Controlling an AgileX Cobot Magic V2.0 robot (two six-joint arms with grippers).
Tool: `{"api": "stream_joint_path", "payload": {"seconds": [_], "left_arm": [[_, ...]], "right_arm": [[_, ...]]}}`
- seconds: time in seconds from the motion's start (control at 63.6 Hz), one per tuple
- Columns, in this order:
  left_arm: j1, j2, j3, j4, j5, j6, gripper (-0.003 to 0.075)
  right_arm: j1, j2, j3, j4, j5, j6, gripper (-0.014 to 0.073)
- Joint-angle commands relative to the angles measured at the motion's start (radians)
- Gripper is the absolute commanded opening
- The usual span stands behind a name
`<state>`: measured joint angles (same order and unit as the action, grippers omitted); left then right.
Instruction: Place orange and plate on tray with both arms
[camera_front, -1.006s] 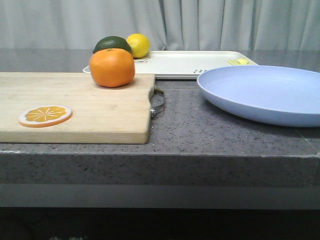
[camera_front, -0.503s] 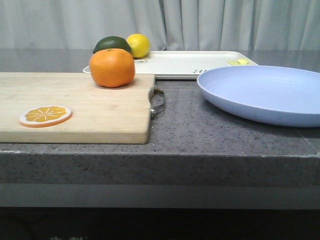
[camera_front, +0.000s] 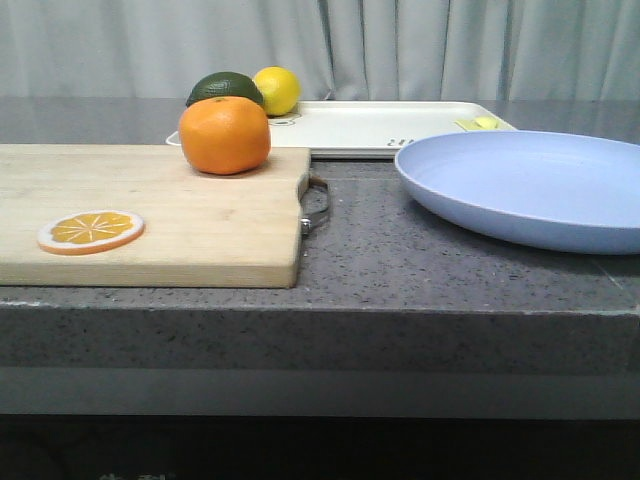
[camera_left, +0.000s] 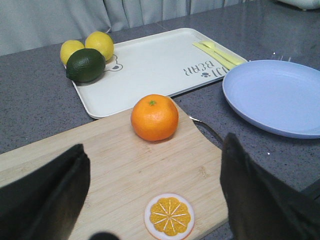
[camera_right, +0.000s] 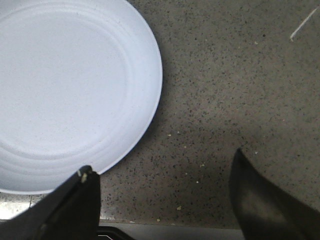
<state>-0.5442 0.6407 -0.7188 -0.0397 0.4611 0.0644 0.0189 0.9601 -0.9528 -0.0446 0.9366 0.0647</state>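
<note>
The plate is empty and the orange is on the cutting board (camera_front: 225, 135), so the robot's left gripper should put the orange on the plate (camera_front: 545, 178) before the right gripper takes the plate.
The orange (camera_front: 224, 135) (camera_left: 154, 117) sits on the far right part of a wooden cutting board (camera_front: 200, 230) (camera_left: 115, 175). The lavender-blue plate (camera_front: 530, 185) (camera_left: 275, 97) (camera_right: 65, 90) lies on the counter to the right of the board. The white tray (camera_front: 380, 128) (camera_left: 155, 67) lies behind both. My left gripper (camera_left: 155, 172) hangs open above the board's near end, short of the orange, nothing between its fingers. My right gripper (camera_right: 162, 185) is open over bare counter beside the plate's rim. Neither gripper shows in the front view.
An orange slice (camera_front: 91, 231) (camera_left: 170, 216) lies on the board's near part. A dark green fruit (camera_left: 85, 65) and two lemons (camera_left: 99, 44) rest on the tray's left end, yellow cutlery (camera_left: 217, 52) on its right end. The counter's front edge (camera_front: 320, 300) is close.
</note>
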Motion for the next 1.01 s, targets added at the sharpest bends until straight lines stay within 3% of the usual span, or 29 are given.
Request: {"api": "stream_joint_path", "payload": {"seconds": [0.0,0.409,0.582,0.99], "left_arm": [[-0.006,0.029,-0.041,-0.006,-0.09,0.002,0.0535],[-0.006,0.38,-0.267,-0.008,-0.056,0.002,0.0567],[-0.006,0.556,-0.404,-0.008,0.025,0.002,0.063],[-0.006,0.913,-0.699,0.002,0.183,0.002,0.0633]], "right_arm": [[-0.007,-0.003,-0.04,-0.005,-0.035,-0.008,0.0548],[-0.007,-0.003,-0.04,-0.004,-0.038,-0.009,0.0548],[-0.007,-0.003,-0.04,-0.004,-0.038,-0.009,0.0548],[-0.007,-0.003,-0.04,-0.004,-0.038,-0.009,0.0548]]}}
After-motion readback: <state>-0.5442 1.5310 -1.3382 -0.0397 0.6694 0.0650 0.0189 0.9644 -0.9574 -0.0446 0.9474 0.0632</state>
